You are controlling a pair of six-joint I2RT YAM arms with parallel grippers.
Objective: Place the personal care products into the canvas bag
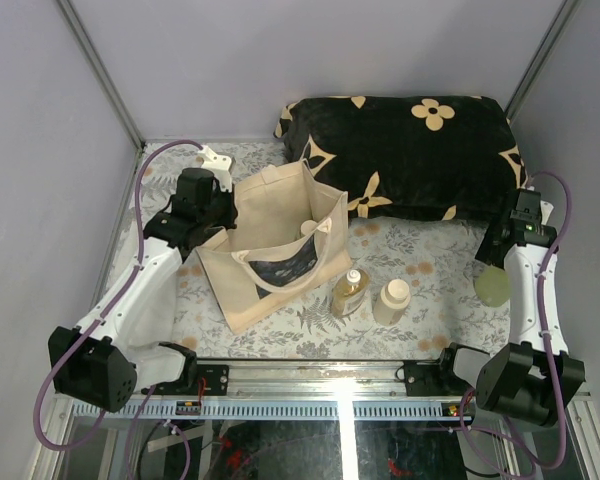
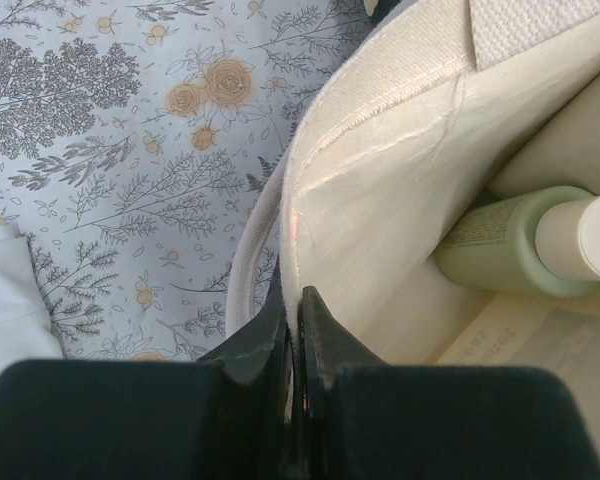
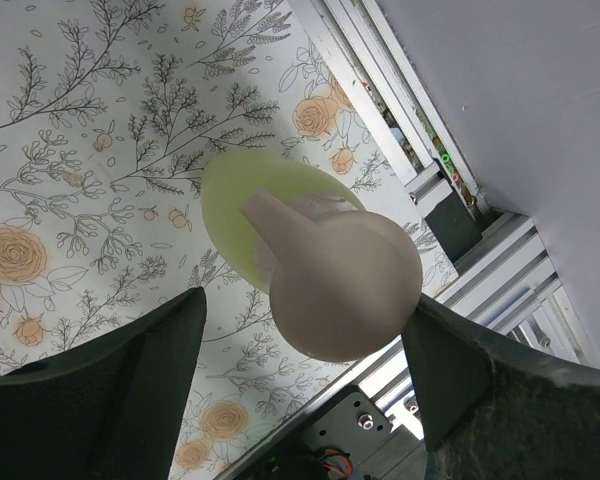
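Note:
The standing olive-green bottle's pale cap [image 3: 346, 288] is off-centre and close to a finger of my right gripper, so I should get my open fingers centred over the cap before I close them.
The beige canvas bag [image 1: 280, 245] stands open at the table's middle. My left gripper [image 1: 218, 228] is shut on the cloth of its left rim [image 2: 298, 300]. One olive-green bottle [image 2: 510, 245] lies inside the bag, and its pale cap [image 1: 308, 228] shows from above. The amber-yellow bottle [image 1: 350, 293] and the cream bottle [image 1: 391, 300] stand just right of the bag. The second olive-green bottle [image 1: 492, 286] stands at the right edge. My right gripper [image 1: 502, 262] is open just above it, with the pale round cap [image 3: 345, 285] between the fingers, close to the right one.
A black cushion with cream flowers [image 1: 410, 150] lies behind the bag. The metal rail [image 1: 320, 375] runs along the near edge, close to the right bottle [image 3: 235, 215]. Grey walls close in the left, back and right sides.

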